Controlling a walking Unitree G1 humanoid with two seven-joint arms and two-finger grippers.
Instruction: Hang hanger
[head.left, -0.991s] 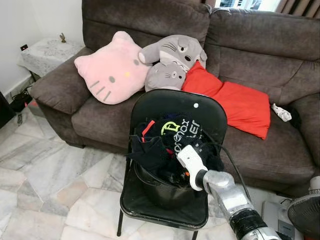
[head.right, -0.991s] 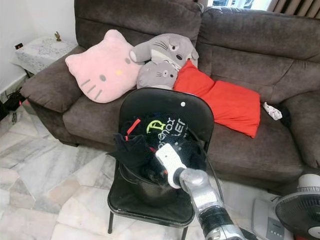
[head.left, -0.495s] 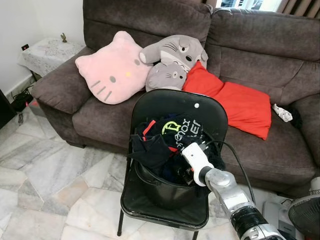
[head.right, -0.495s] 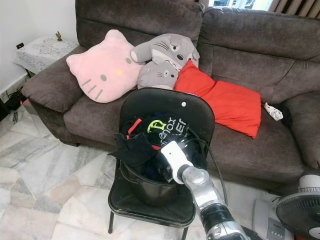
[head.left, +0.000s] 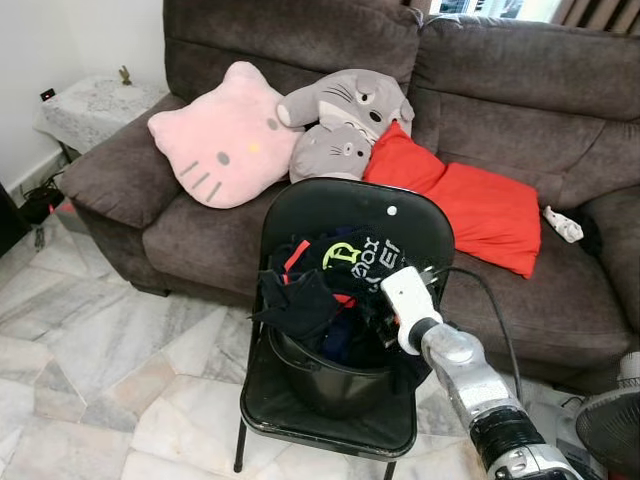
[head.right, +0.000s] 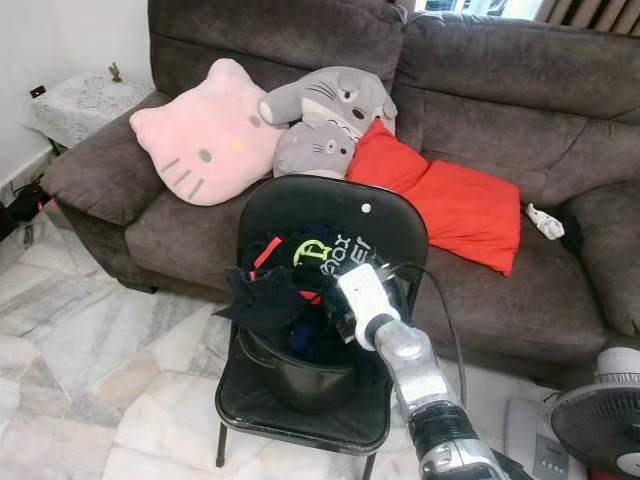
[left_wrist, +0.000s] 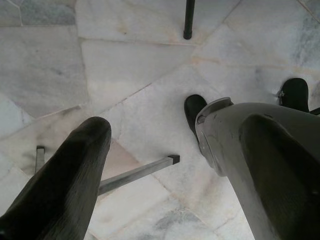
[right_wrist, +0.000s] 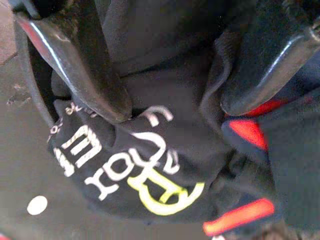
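Note:
I see the white and yellow print (head.left: 358, 258) lying loose and rippled, so the black shirt (head.left: 350, 284) will fold over and cover it up when I pull.
A black folding chair (head.left: 330, 205) stands before the sofa. On its seat sits a black bucket (head.left: 330, 378) heaped with dark clothes (head.left: 305, 300). A black shirt with white and yellow print (right_wrist: 150, 170) lies on top. My right gripper (head.left: 374, 318) reaches into the heap from the right, behind its white wrist. In the right wrist view its two fingers (right_wrist: 95, 75) are spread, open, with the printed shirt's cloth bunched between their tips. My left gripper (left_wrist: 165, 165) hangs open, low over the marble floor.
A brown sofa (head.left: 520, 90) carries a pink cat cushion (head.left: 220, 140), grey plush toys (head.left: 345, 115) and a red cushion (head.left: 470, 200). A fan (head.left: 610, 425) stands at the lower right. A side table (head.left: 95, 105) is at the left. A chair leg (left_wrist: 189, 20) is near the left gripper.
My right wrist has moved right and up, toward the chair back, deeper among the clothes. The heap has shifted a little. The left arm looks unmoved.

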